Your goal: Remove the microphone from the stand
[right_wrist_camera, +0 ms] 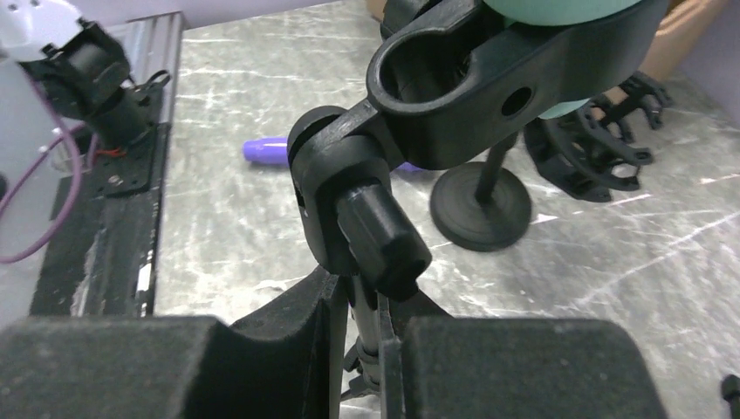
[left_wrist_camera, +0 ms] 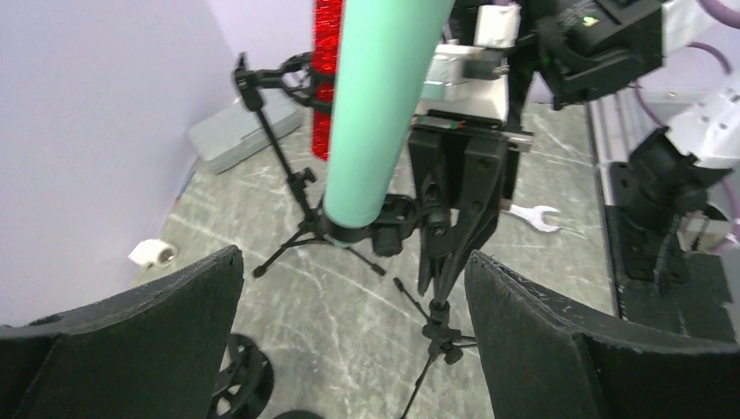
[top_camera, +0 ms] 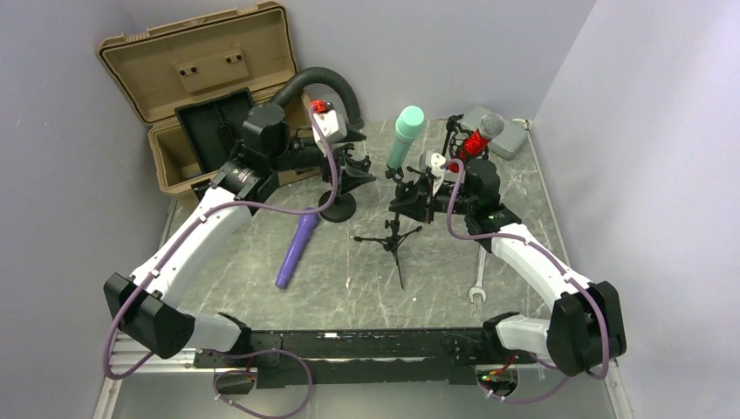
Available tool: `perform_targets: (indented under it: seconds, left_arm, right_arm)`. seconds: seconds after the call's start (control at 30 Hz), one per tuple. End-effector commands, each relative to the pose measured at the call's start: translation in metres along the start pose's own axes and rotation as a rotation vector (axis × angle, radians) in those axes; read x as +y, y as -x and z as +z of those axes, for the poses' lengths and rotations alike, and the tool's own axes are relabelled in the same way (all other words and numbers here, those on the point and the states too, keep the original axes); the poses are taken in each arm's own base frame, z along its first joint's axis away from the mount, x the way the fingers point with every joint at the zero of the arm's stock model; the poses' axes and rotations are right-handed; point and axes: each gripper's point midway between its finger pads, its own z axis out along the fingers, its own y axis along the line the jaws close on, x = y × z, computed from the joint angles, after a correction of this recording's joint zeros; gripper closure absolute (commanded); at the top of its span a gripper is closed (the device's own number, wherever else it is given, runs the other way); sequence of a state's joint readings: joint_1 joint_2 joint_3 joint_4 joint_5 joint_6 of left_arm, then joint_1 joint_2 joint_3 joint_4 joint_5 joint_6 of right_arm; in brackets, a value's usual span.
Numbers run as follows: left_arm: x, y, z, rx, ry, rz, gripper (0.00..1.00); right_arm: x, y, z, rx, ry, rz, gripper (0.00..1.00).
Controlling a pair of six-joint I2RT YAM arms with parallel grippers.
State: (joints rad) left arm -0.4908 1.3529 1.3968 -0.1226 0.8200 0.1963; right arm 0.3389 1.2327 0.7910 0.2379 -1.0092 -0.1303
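Observation:
Next, my left gripper takes hold of the microphone's body [top_camera: 401, 147] and lifts it out, since the clip is round the teal microphone's base [top_camera: 395, 174] and my right gripper is on the pole.
A teal microphone [top_camera: 406, 137] stands tilted in the clip of a small black tripod stand [top_camera: 394, 240] in the middle of the table. My right gripper [top_camera: 410, 196] is shut on the stand's thin pole [right_wrist_camera: 362, 301] just under the clip joint [right_wrist_camera: 366, 209], and the clip [right_wrist_camera: 489, 78] still wraps the microphone's base. My left gripper [top_camera: 358, 166] hovers to the left of the microphone, open and holding nothing. In the left wrist view the microphone [left_wrist_camera: 384, 105] rises ahead of that gripper [left_wrist_camera: 353, 257], beyond its wide-apart fingers and not between them.
A red microphone [top_camera: 478, 138] sits in a second tripod behind. A purple microphone [top_camera: 295, 251] lies flat at left, by a round-base stand [top_camera: 339, 208]. A wrench [top_camera: 477, 284] lies at right. An open tan case [top_camera: 201, 78] and a grey box [top_camera: 506, 135] sit at the back.

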Motion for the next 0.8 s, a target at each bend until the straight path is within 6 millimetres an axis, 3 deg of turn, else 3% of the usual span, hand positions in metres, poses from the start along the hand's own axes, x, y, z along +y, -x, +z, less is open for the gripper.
perform_targets:
  seconds: [0.0, 0.13, 0.33, 0.53, 0.63, 0.77]
  left_arm:
    - [-0.037, 0.032, 0.002, -0.051, -0.120, 0.087, 0.01]
    - [-0.050, 0.046, 0.013, -0.078, -0.164, 0.098, 0.01]
    - [-0.067, 0.060, 0.031, -0.094, -0.228, 0.104, 0.01]
    - [-0.060, 0.067, 0.050, -0.096, -0.200, 0.101, 0.01]
    - [-0.062, 0.072, 0.057, -0.102, -0.213, 0.109, 0.10]
    - [-0.064, 0.070, 0.061, -0.099, -0.234, 0.099, 0.36]
  right_arm:
    - [0.039, 0.006, -0.004, 0.021, 0.151, 0.034, 1.00]
    - [0.053, 0.005, -0.008, 0.063, 0.206, 0.029, 1.00]
    - [0.058, -0.003, -0.011, 0.065, 0.201, 0.017, 1.00]
    - [0.059, -0.011, -0.011, 0.067, 0.203, 0.014, 1.00]
    - [0.059, -0.013, -0.011, 0.069, 0.200, 0.016, 1.00]
    - [0.058, -0.018, -0.011, 0.072, 0.191, 0.016, 1.00]
